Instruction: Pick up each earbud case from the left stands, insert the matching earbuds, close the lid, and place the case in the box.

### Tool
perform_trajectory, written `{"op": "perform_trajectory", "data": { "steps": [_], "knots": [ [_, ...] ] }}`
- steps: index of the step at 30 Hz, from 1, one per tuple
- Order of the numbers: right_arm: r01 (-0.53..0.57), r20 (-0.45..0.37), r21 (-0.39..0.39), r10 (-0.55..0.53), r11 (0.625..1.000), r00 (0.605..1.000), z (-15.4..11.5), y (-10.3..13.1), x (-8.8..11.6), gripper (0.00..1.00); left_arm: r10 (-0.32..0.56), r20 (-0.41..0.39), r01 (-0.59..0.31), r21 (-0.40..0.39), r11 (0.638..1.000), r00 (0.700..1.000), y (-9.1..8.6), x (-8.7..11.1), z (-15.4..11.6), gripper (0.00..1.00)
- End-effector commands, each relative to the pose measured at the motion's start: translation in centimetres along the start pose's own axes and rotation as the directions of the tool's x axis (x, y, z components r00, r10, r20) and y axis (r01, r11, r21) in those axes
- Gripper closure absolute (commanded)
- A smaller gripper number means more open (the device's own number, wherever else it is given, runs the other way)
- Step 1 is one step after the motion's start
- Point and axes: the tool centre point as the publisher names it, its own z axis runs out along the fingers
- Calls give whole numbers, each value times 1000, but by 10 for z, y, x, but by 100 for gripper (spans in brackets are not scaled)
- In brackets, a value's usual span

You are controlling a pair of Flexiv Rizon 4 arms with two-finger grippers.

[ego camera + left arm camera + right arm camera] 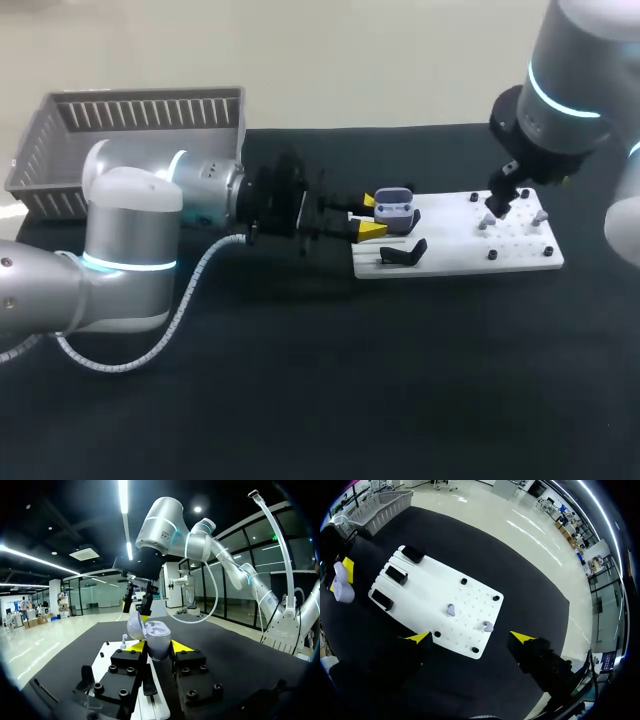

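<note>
My gripper will lift the lavender earbud [489, 627] near the board's edge. The earbud sticks out over its peg [486, 623], so it will come off and leave the peg standing.
A lavender earbud case [395, 208] with its lid open is held over the left end of the white board [460, 250], and my left gripper [372, 216] is shut on it. In the left wrist view the case [152, 637] sits between the yellow tips of that gripper [157, 647]. My right gripper [497, 208] hangs open above the right part of the board. In the right wrist view, two lavender earbuds [451, 610] [488, 626] stand on pegs just ahead of the right gripper [471, 637]. Nothing lies between its fingers.
A grey slatted basket [140, 125] stands at the back left of the black table. Black stands [396, 575] line the board's left end, one of them [405, 252] in front of the case. Small black pegs dot the board's right half.
</note>
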Motion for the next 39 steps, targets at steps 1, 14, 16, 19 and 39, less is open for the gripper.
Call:
{"op": "perform_trajectory", "data": {
  "steps": [1, 14, 16, 19, 39],
  "knots": [
    [-3, -42, -62, 1, 998, 999, 12, -12, -5, 0, 3, 2, -3, -6, 1000, 1000, -2, 0, 0, 100],
    [22, -87, -59, -27, 998, 996, 25, -14, 7, 35, 3, 2, -3, -6, 1000, 1000, -2, 0, 0, 100],
    [15, -85, -57, -19, 998, 996, 27, -16, 8, 46, 3, 2, -3, -6, 1000, 1000, -2, 0, 0, 100],
    [5, -85, -44, -8, 999, 996, 32, -18, 9, 51, 3, 2, -3, -6, 1000, 1000, -2, 0, 0, 100],
    [-14, -129, -51, 7, 999, 992, 58, -28, 7, 51, 3, 2, -3, -6, 1000, 1000, -2, 0, 0, 100]
  ]
}}
